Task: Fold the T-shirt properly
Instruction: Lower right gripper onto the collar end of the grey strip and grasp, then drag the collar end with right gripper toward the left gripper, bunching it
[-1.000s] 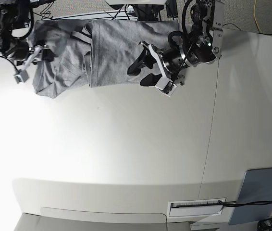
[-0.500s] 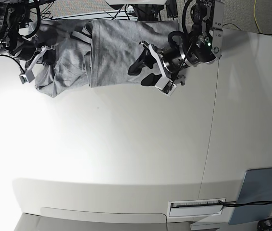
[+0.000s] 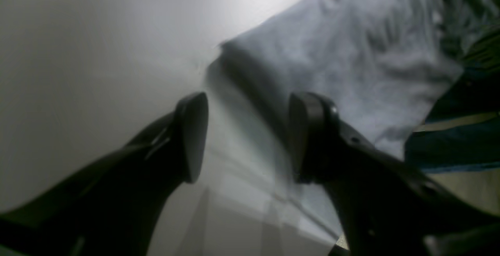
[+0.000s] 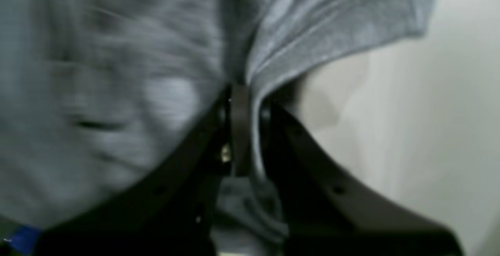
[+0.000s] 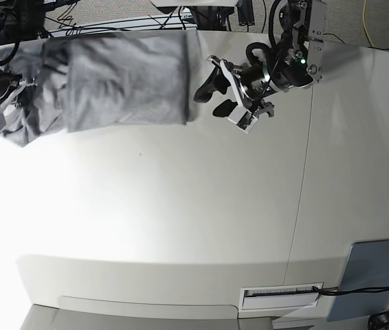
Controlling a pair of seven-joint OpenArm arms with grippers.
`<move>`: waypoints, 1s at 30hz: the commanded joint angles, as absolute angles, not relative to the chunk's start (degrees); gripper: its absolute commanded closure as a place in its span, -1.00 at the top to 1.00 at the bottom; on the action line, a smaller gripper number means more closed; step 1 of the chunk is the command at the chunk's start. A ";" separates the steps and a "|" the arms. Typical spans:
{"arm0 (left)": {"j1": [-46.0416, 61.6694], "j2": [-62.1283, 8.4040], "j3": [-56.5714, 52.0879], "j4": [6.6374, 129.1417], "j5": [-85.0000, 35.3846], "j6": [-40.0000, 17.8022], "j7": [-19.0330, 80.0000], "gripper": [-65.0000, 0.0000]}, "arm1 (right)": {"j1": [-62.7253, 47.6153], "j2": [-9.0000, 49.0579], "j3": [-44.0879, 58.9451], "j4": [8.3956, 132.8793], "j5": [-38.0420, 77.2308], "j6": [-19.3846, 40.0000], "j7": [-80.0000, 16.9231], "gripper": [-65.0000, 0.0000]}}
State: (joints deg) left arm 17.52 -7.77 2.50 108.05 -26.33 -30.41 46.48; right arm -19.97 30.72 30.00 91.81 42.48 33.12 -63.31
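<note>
Next, my right gripper brings the T-shirt's bunched end (image 5: 31,118) back over the T-shirt's flat part (image 5: 129,82) toward my left gripper, because this end lies on the side of the flat part away from my left gripper.
The heather-grey T-shirt (image 5: 126,82) lies bunched along the table's far edge, plain side up, reaching from the far left to the middle. My right gripper (image 5: 1,103) is at the far left and shut on a fold of the T-shirt (image 4: 117,72), with cloth pinched between its jaws (image 4: 244,103). My left gripper (image 5: 207,102) is open and empty just right of the shirt's right edge. In the left wrist view it (image 3: 250,135) hovers over bare table, with the shirt (image 3: 332,52) just beyond its fingertips.
The white table (image 5: 181,206) has a seam running down its right part. A grey-blue flat panel (image 5: 376,275) lies at the front right corner, next to a white labelled slot (image 5: 280,295). Cables and floor show past the far edge.
My right gripper has pulled the T-shirt to the left, and the cloth has slid out from under my left gripper. The left gripper has shifted slightly right and up, still open.
</note>
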 commanded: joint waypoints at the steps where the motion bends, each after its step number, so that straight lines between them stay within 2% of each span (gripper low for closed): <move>1: 17.56 -7.79 2.44 108.99 -26.72 -30.63 45.39 0.03 | -19.88 32.05 30.55 93.60 44.12 33.63 -64.49 -1.00; 4: 18.33 -7.81 2.44 108.09 -26.52 -30.59 44.95 0.03 | -20.05 30.68 30.55 98.98 46.30 33.67 -68.36 -1.00; 8: 19.46 -7.79 2.44 105.71 -23.49 -30.63 43.94 0.03 | -20.18 25.32 30.37 111.11 46.33 33.39 -72.47 -1.00; 14: 20.16 -7.79 2.46 99.57 -20.99 -30.63 38.85 0.03 | -23.64 16.34 26.44 125.58 44.88 31.83 -70.89 -1.00; 21: 20.16 -7.77 2.50 95.81 -20.99 -31.11 36.97 0.03 | -25.56 8.93 12.67 129.75 39.66 29.87 -68.53 -1.00; 30: 20.18 -7.77 2.48 95.61 -20.97 -31.09 36.75 0.03 | -25.54 4.27 -7.16 129.75 27.03 24.18 -61.28 -1.00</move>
State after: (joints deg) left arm 19.97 -7.64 2.50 95.37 -22.00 -31.38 35.40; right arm -25.69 4.43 -7.29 128.66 25.85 23.83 -62.92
